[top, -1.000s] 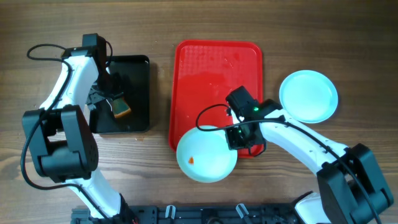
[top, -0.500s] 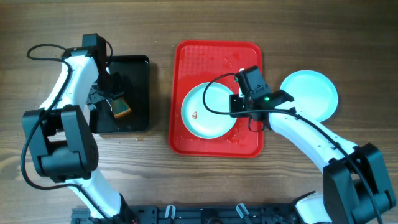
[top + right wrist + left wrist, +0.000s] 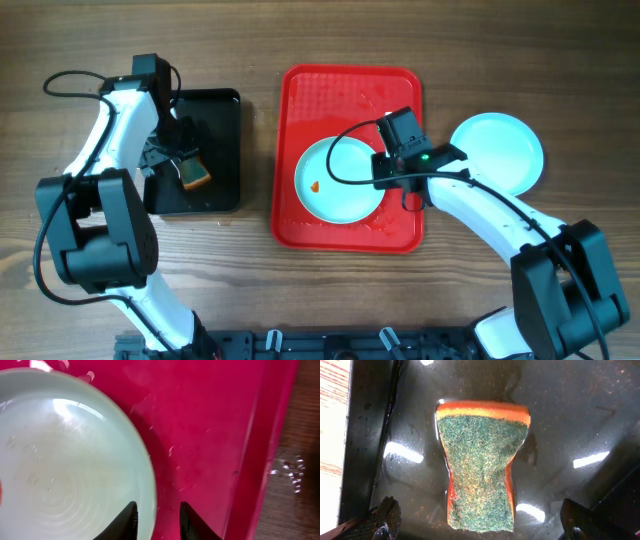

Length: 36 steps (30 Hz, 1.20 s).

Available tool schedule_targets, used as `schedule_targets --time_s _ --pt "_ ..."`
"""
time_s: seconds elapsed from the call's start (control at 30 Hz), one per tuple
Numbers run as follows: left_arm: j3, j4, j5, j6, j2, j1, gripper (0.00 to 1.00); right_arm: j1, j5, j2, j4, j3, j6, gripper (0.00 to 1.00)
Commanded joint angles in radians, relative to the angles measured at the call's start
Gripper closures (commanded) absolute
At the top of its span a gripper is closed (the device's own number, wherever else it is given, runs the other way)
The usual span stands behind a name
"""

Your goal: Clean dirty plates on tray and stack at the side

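Note:
An orange smear [image 3: 315, 187] is on the pale blue plate at my right gripper. Next, my left gripper brings over the wet sponge [image 3: 196, 176] to wipe the plate before it is stacked.
One pale blue plate [image 3: 338, 180] with a small orange smear lies flat on the red tray [image 3: 330, 95]. It fills the left of the right wrist view [image 3: 65, 460], on the tray [image 3: 215, 425]. My right gripper [image 3: 388, 178] straddles the plate's right rim [image 3: 156, 522], jaws slightly apart: one finger is over the plate and one over the tray. A second, clean plate [image 3: 497, 152] lies on the table right of the tray. A third plate does not show separately. My left gripper [image 3: 183, 160] hangs open over the black tray.
The black tray [image 3: 222, 110] stands left of the red tray and holds a wet orange sponge with a green scouring face [image 3: 480, 470], between my left fingers [image 3: 382, 519]. The red tray is wet. Wooden table lies all around.
My right gripper carried the smeared plate from the tray's front edge back onto the tray, and it now lies flat. The left arm has not moved.

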Motion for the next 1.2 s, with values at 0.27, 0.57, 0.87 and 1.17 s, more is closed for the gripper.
schedule_targets --time_s 0.27,0.57,0.87,1.17 --pt "-0.014 0.003 0.167 -0.063 0.000 -0.001 0.03 -0.001 -0.149 -0.090 -0.134 0.121 -0.131 0.67" --pt "-0.167 0.190 -0.076 -0.209 0.013 -0.009 0.96 -0.001 -0.148 -0.127 -0.145 0.122 -0.080 0.66" --pt "-0.240 0.244 0.120 0.042 -0.006 -0.061 0.96 -0.001 -0.149 -0.127 -0.146 0.122 -0.074 0.67" --pt "-0.179 0.112 0.000 0.074 -0.083 -0.104 0.36 -0.001 -0.149 -0.127 -0.129 0.122 -0.071 0.67"
